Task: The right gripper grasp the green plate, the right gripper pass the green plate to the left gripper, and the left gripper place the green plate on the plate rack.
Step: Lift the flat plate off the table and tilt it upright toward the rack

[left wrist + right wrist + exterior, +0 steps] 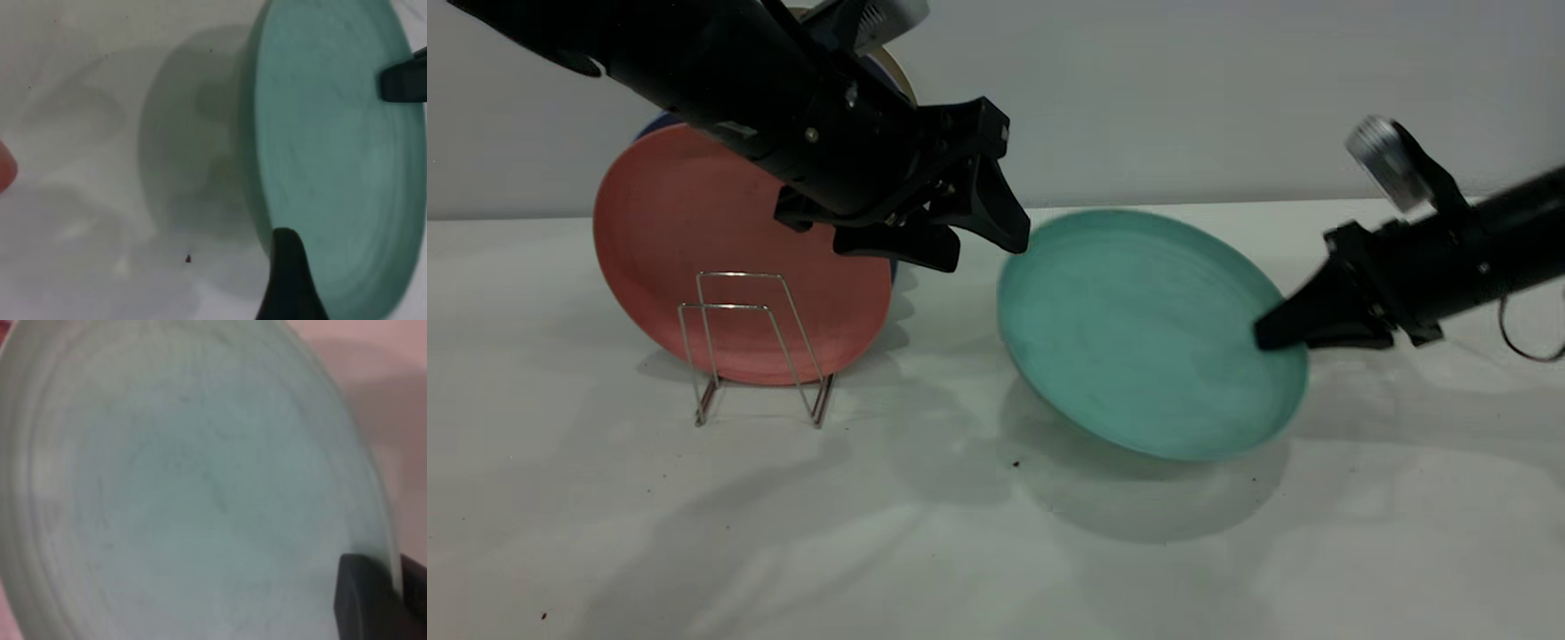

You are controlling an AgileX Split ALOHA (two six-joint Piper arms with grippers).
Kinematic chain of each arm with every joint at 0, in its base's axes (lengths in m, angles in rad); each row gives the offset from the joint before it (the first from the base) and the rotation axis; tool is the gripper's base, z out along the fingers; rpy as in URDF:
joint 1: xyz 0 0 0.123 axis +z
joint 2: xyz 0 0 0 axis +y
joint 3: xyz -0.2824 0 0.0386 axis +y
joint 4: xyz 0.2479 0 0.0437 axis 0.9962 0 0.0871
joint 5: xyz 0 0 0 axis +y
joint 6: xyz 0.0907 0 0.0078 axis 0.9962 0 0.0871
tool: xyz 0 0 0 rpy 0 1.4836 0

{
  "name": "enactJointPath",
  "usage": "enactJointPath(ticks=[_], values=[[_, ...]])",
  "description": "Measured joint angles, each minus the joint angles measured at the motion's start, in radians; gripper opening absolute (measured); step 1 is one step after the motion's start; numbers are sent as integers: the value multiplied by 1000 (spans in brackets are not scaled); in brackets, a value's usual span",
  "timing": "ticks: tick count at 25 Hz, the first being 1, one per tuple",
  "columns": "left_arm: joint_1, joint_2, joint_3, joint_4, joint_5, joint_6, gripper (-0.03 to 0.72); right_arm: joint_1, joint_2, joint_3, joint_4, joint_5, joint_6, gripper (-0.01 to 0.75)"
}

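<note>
My right gripper is holding the green plate's rim farthest from the plate rack. Next, my left gripper takes hold of the rim (pixel 1010 267) nearest the rack before my right gripper opens.
The green plate (pixel 1147 329) hangs tilted above the table, its face towards the camera. My right gripper (pixel 1267 336) is shut on its right rim, one finger (pixel 367 600) on the face and the other behind the rim. My left gripper (pixel 991 253) is open at the plate's upper left rim, its upper fingertip touching or nearly touching the edge. In the left wrist view one finger (pixel 288 280) overlaps the plate (pixel 333 153); the other finger is out of view. The plate rack (pixel 751 347) stands at the left, below the left arm.
A salmon-pink plate (pixel 694 240) stands upright in the rack. The edge of a dark blue plate (pixel 654 124) shows behind it. The white table (pixel 960 551) runs to a pale wall at the back.
</note>
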State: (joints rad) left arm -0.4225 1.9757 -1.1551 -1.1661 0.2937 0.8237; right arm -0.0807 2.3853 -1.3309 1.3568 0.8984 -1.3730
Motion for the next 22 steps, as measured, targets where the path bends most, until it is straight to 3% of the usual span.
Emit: enactJointPath(ticks=[6,11,13,18,22], values=[[-1,2,0,-5,-1,2,534,24,-45,0,12,23,-6,15],[-1,12,0,-6,-6,2,474,40,-48,0,14,53,-6,15],[-1,24,0,-8,-3,2,402,48,-48,0,14,74,-7,15],[0,34,0,-14,0,-1,109,71,-48,0,14,100,-31,15],[0,34,0,-20,-5,0,95,69,-48,1,36,115,-63,40]])
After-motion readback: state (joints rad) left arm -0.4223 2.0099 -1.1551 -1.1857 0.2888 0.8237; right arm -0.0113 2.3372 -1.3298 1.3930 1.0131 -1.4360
